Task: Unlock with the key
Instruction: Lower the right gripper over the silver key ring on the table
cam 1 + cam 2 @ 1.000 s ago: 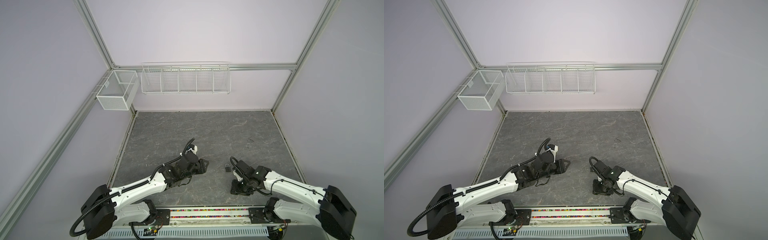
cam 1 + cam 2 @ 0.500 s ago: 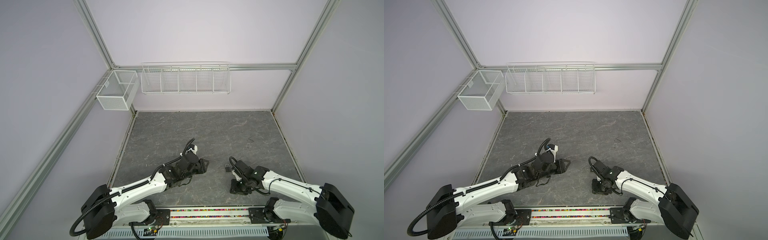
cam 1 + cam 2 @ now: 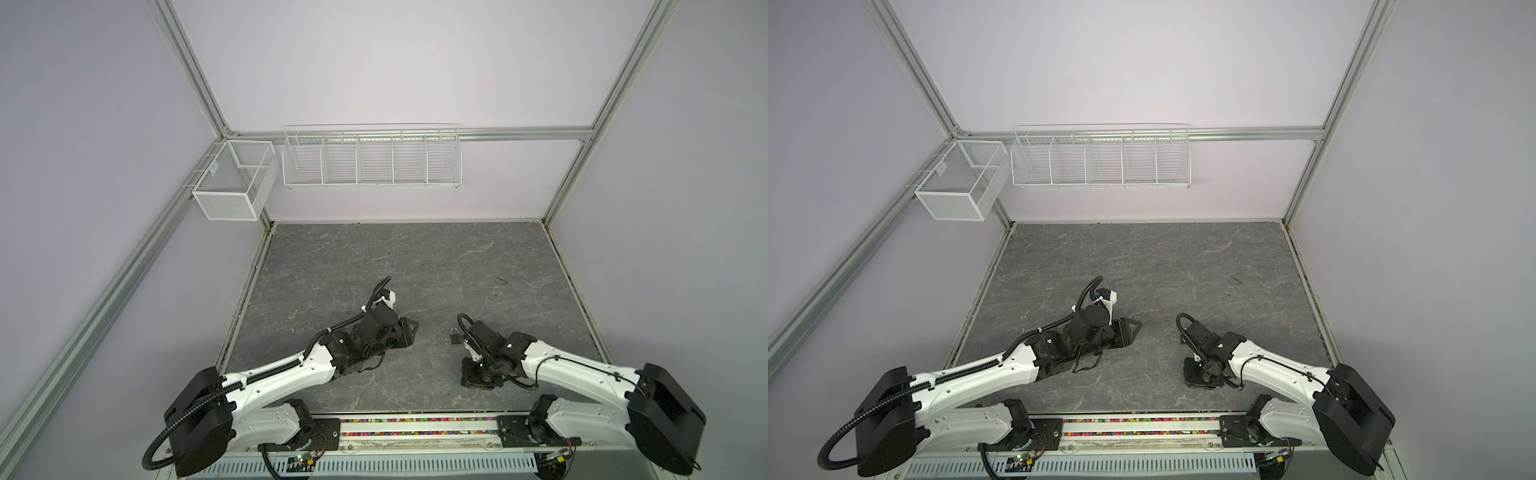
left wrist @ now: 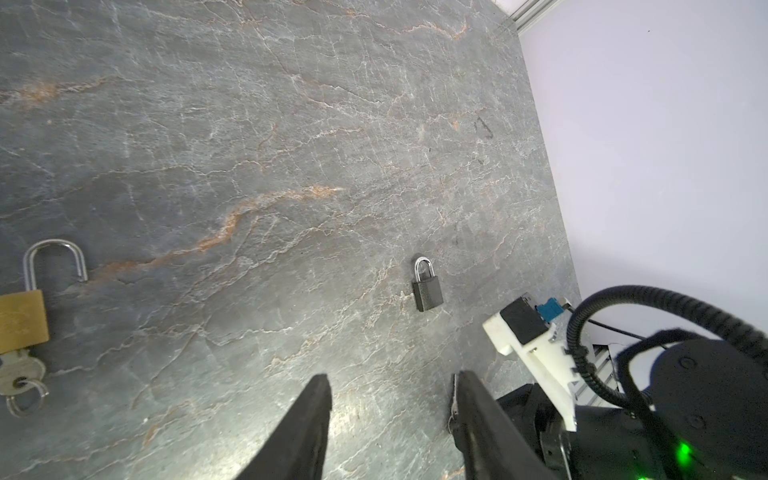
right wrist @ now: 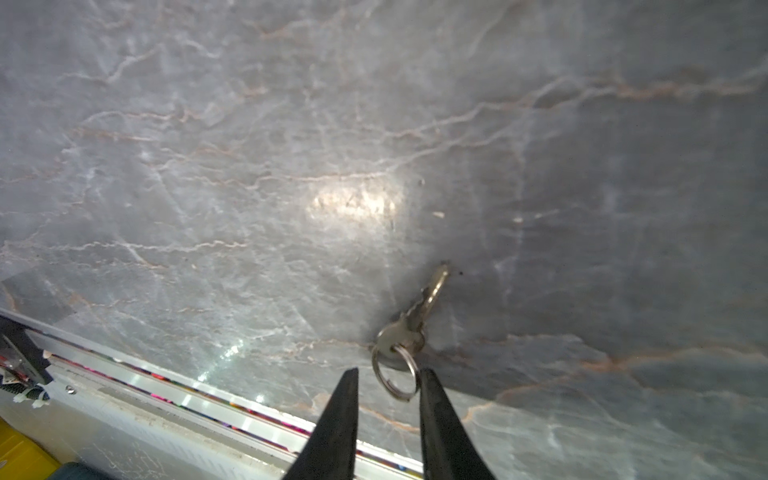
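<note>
The split ring's edge (image 5: 415, 384) is resting against a finger of my right gripper. Next, I open the gripper wider and get the split ring (image 5: 395, 374) into the middle of the gap before I close it.
A silver key (image 5: 415, 316) on a split ring (image 5: 395, 376) lies flat on the grey stone table. My right gripper (image 5: 389, 372) points down over it, open with a narrow gap. The ring sits partly between the fingertips and against one finger. In both top views this gripper (image 3: 478, 376) (image 3: 1200, 376) covers the key. A small black padlock (image 4: 427, 289) (image 3: 455, 336) with its shackle shut lies on the table just beyond the right wrist. My left gripper (image 4: 392, 384) (image 3: 405, 332) hovers high to the padlock's left, open and empty.
A brass padlock (image 4: 20, 316) with its shackle open and its own key (image 4: 18, 374) inserted lies at the edge of the left wrist view. The table's front rail (image 5: 208, 399) runs close by the right gripper. A wire rack (image 3: 372, 160) and a mesh box (image 3: 235, 180) hang on the walls.
The right gripper's jaws have narrowed around the key ring, and the right arm has shifted slightly left. The left arm has not moved.
</note>
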`<state>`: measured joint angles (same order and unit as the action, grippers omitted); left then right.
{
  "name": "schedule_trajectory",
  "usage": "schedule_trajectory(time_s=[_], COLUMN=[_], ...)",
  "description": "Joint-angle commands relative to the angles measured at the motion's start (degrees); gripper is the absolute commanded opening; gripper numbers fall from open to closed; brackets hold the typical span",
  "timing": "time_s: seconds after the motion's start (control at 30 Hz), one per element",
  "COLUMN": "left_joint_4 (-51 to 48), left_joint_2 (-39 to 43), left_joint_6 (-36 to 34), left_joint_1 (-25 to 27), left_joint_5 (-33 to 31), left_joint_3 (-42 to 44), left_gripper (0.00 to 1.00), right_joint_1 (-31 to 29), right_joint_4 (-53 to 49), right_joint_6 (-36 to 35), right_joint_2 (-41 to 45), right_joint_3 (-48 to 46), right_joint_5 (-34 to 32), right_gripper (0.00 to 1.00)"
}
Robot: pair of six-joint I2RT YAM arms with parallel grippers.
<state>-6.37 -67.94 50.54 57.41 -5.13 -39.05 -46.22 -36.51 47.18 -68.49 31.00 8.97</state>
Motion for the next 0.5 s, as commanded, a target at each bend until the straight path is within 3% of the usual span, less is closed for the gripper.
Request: schedule_trajectory(time_s=[0.0,0.47], left_joint_4=[0.05,0.03], left_joint_2=[-0.15,0.30], left_joint_6=[0.52,0.59], left_joint_1=[0.25,0.25], left_joint_5=[-1.22,-1.66], left_joint_3=[-0.59,0.00], left_gripper=[0.50,0.50], right_joint_1=[0.26,0.20], right_joint_4=[0.30,0.04], right_joint_6=[0.95,0.99], right_joint_2=[-0.86,-2.35], right_joint_3=[0.50,2.05], right_joint_5=[-1.03,-2.20], right_gripper=[0.28,0.20])
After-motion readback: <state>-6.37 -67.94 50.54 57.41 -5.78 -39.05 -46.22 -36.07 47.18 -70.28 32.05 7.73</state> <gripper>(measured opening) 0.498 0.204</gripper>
